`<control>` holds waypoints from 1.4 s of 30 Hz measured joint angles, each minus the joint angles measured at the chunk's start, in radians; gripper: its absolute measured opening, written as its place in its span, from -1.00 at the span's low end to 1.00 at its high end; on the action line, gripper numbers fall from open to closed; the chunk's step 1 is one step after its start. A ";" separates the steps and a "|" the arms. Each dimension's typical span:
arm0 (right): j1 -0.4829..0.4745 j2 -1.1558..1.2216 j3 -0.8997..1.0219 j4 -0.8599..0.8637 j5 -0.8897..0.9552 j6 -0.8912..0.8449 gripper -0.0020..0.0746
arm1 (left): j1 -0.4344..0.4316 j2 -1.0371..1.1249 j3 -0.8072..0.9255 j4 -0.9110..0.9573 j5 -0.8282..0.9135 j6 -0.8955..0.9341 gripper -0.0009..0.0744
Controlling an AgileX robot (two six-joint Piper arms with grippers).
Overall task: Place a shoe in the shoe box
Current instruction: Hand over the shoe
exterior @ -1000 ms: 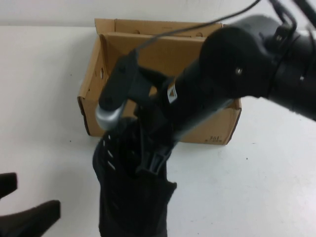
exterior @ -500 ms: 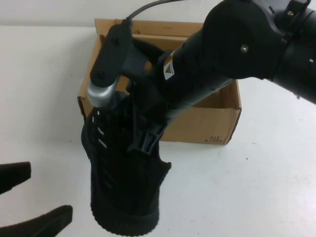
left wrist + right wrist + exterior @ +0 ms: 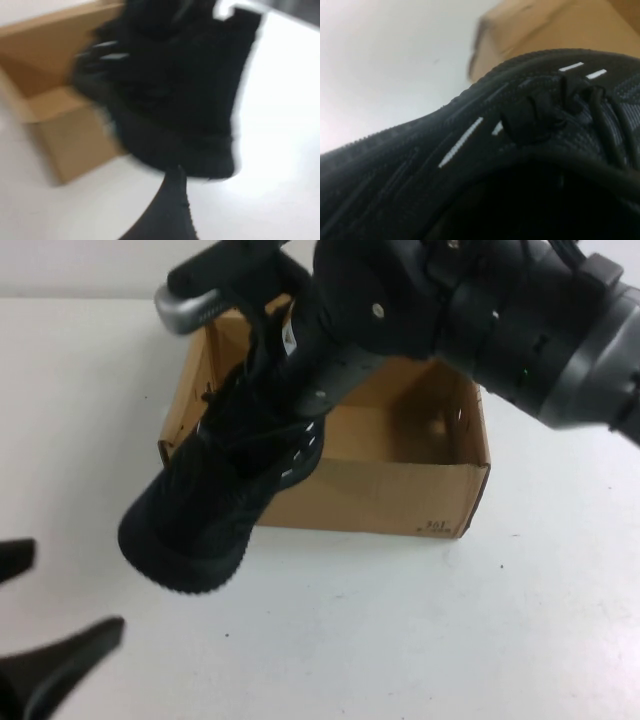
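Note:
The sneaker [image 3: 535, 157] hangs by its collar in my right gripper, crooked to the box, so my left gripper should take the sneaker's heel [image 3: 185, 550] before my right gripper takes the sneaker's toe.
The black sneaker [image 3: 205, 505] hangs in the air, held by my right gripper [image 3: 295, 435], which is shut on its collar. Its toe end is over the front left part of the open brown shoe box [image 3: 400, 495], and its heel points down past the box's front left corner. The right wrist view shows the sneaker's laces and white dashes [image 3: 470, 145] close up, with the box [image 3: 545, 25] behind. My left gripper [image 3: 50, 605] is open and empty at the near left of the table. The left wrist view shows the sneaker [image 3: 170, 90] in front of the box [image 3: 50, 100].
The box stands on a white table [image 3: 480, 620] near its far edge, with its flap lid up at the back. My right arm [image 3: 520, 330] reaches across the box from the right.
My right gripper has lifted the sneaker up and away toward the box; the shoe has swung from hanging in front of the box to tilting over its front left corner.

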 joint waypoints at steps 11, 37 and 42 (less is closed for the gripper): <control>0.000 0.100 -0.155 -0.048 0.090 0.170 -0.92 | 0.000 0.109 0.000 0.144 -0.215 -0.003 0.69; -0.004 0.128 -0.168 -0.015 0.094 0.172 -0.91 | -0.114 0.284 0.000 -0.054 -0.306 0.206 0.60; -0.004 0.128 -0.168 -0.014 0.094 0.173 -0.91 | -0.114 0.338 0.000 -0.169 -0.307 0.313 0.59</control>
